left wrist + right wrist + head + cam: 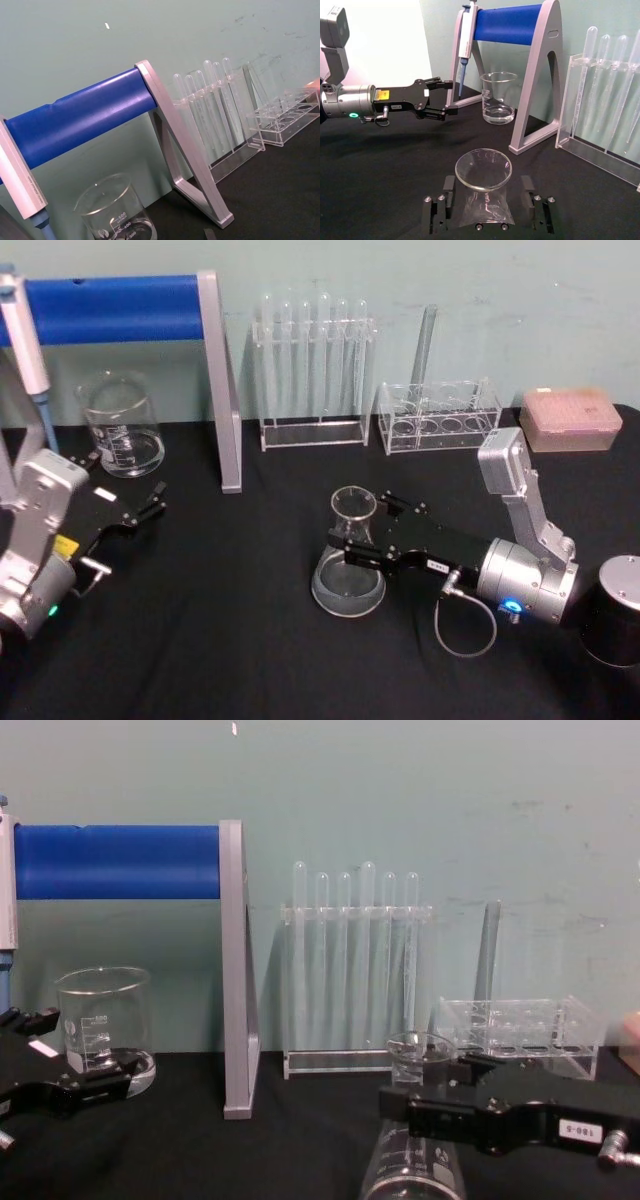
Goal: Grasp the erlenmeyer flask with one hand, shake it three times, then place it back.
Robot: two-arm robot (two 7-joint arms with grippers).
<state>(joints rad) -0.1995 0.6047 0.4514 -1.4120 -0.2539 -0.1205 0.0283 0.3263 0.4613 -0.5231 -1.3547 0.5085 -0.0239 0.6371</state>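
I should expect clear liquid inside the erlenmeyer flask (413,1148) to slosh when I shake it, because a pale curved line (412,1181) crosses the flask low down.
The erlenmeyer flask (349,565) stands upright on the black table, a clear cone with a flared rim, near the middle. My right gripper (366,528) reaches in from the right and is open, one finger on each side of the flask's neck. The right wrist view shows the flask (484,200) between the two black fingers (443,202) with small gaps on both sides. In the chest view the flask (413,1160) sits behind the right gripper (432,1092). My left gripper (152,504) rests open at the left, far from the flask, holding nothing.
A glass beaker (122,426) stands back left beside a blue pipette stand (112,308) with a pipette (26,345) hung on it. At the back are a tube rack (313,375), a low clear rack (440,416) and a pink tip box (570,419). A dark cylinder (615,612) sits far right.
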